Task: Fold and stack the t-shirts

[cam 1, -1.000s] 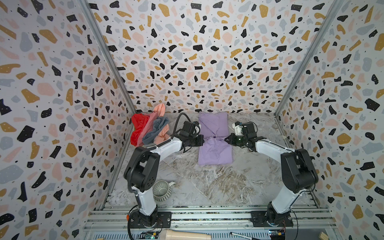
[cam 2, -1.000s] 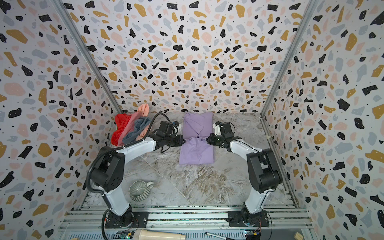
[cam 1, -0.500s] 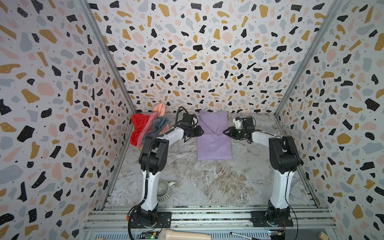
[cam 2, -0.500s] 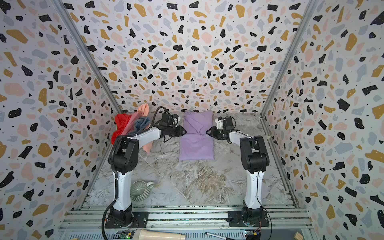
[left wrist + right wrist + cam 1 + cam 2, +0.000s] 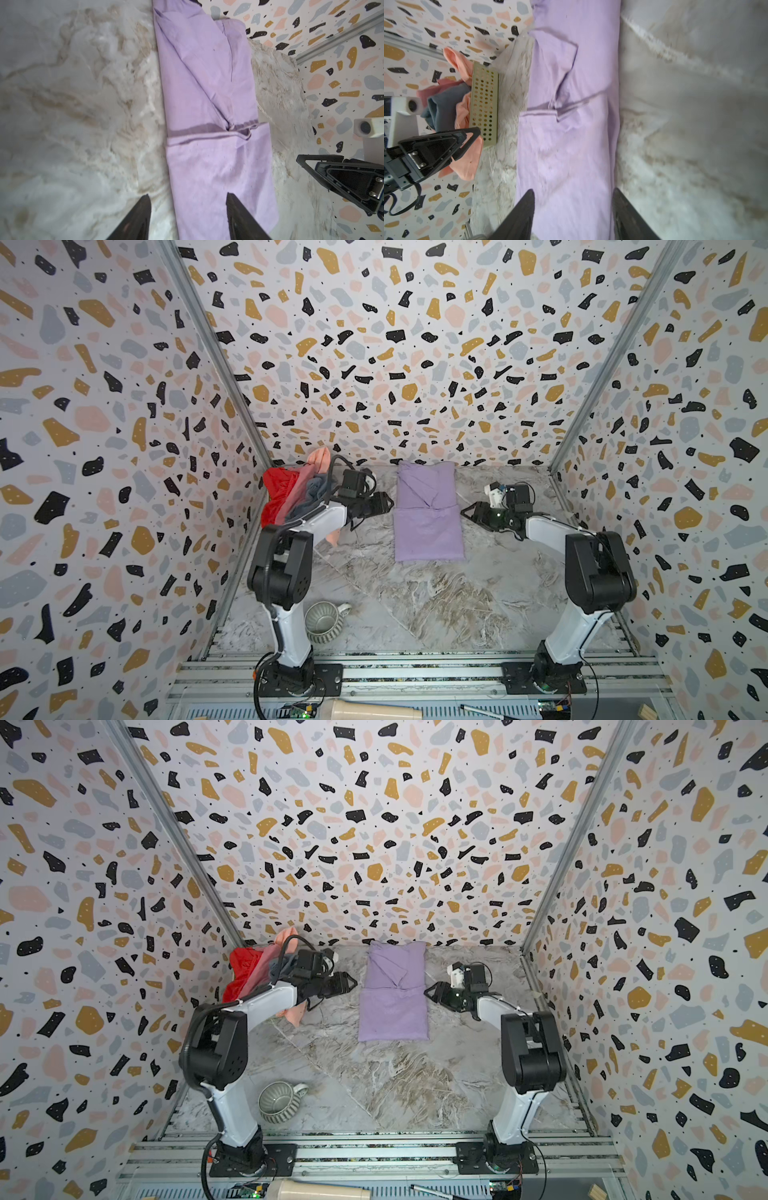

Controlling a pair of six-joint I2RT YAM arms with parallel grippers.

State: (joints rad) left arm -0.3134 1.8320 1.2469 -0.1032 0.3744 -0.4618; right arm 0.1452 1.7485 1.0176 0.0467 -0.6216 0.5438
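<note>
The hem [image 5: 426, 509] is lying folded back across the middle, so I expect the lilac t-shirt [image 5: 429, 533] to slide along in one piece, still folded, when I pull its near edge.
The lilac t-shirt [image 5: 428, 514] [image 5: 394, 994] lies folded in a long strip on the marble floor at the middle back, its near end laid over only as far as the middle [image 5: 207, 104] [image 5: 571, 104]. My left gripper [image 5: 388, 502] [image 5: 353, 982] [image 5: 187, 195] hovers open at its left edge, holding nothing. Just off the right edge, my right gripper [image 5: 464, 512] [image 5: 428, 992] [image 5: 573, 189] is open and empty too. Red, pink, grey-blue and peach t-shirts are heaped [image 5: 291, 493] [image 5: 253, 973] in the back left corner, partly behind the left arm.
A ribbed grey-green mug [image 5: 324, 622] [image 5: 276, 1101] stands at the front left by the left arm's base. A perforated pale panel [image 5: 484, 104] borders the shirt heap. Patterned walls close in three sides. A cardboard tube [image 5: 374, 711] lies on the front rail.
Both grippers have opened and let go of the lilac shirt's middle, then drawn back outward to its two sides. The shirt now lies flat.
</note>
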